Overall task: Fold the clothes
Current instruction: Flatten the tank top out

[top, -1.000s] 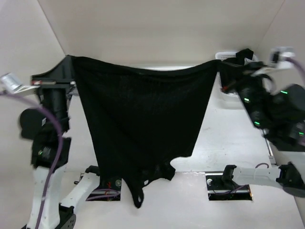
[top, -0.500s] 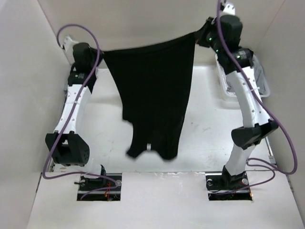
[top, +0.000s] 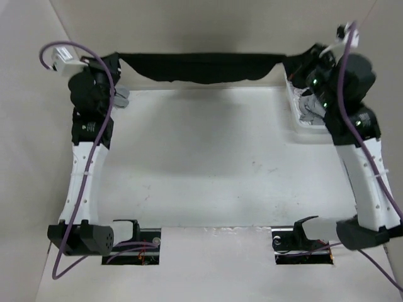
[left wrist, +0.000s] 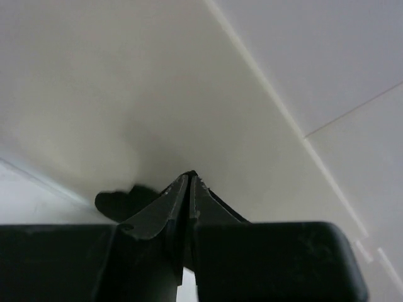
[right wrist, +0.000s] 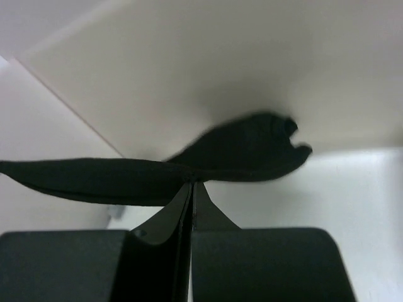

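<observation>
Next, I lower the clothes and move back, spreading them flat across the white table (top: 204,126), because the clothes hang stretched (top: 201,68) between my grippers near the back wall.
The clothes (top: 201,67), one plain black garment, are stretched as a narrow dark band along the table's far edge, against the back wall. My left gripper (top: 117,61) is shut on its left end and my right gripper (top: 291,63) on its right end. In the left wrist view the gripper (left wrist: 190,176) has its jaws pressed together, and a small dark lump of the clothes (left wrist: 121,202) shows beside them. In the right wrist view the gripper (right wrist: 192,182) pinches the clothes (right wrist: 94,179): the band runs left and a bunched end sticks out to the right.
A small white basket (top: 297,119) with light grey garments (top: 308,107) stands at the far right, under the right arm. The white table (top: 201,163) is enclosed by pale walls at the back and on both sides. Both arm bases sit at the near edge.
The garment hung down as a wide sheet close to the camera. Both arms have swung away to the far edge, and it now shows as a thin band there.
</observation>
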`<action>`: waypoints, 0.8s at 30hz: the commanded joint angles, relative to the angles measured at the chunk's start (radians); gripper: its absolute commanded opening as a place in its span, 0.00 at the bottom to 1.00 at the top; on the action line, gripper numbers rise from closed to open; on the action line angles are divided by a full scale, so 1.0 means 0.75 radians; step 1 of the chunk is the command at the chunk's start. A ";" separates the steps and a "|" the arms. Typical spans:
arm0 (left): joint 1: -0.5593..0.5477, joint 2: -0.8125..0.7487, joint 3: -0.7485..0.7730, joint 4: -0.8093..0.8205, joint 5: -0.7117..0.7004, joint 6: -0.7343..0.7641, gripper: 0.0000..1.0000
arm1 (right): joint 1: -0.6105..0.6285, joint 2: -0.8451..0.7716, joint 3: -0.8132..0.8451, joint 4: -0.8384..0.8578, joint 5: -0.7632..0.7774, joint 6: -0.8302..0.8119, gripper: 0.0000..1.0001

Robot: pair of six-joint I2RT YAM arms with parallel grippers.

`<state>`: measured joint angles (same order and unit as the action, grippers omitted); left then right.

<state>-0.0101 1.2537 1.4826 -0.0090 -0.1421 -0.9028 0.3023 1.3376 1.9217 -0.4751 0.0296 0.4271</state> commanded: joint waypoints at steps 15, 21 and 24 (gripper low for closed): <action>-0.169 -1.286 -1.453 -0.598 -0.003 -0.005 0.01 | 1.012 -1.274 -1.924 -0.204 0.469 0.702 0.00; -0.288 -1.477 -1.370 -0.857 -0.117 -0.113 0.01 | 1.506 -1.197 -1.849 -0.471 0.737 1.058 0.00; -0.309 -1.408 -1.337 -0.798 -0.164 -0.109 0.02 | 1.537 -1.064 -1.775 -0.416 0.821 1.000 0.00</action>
<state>-0.2317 0.1562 0.4229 -0.5957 -0.2081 -0.9630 1.4502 0.4801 0.5045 -0.7765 0.5030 1.1076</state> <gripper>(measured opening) 0.028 0.006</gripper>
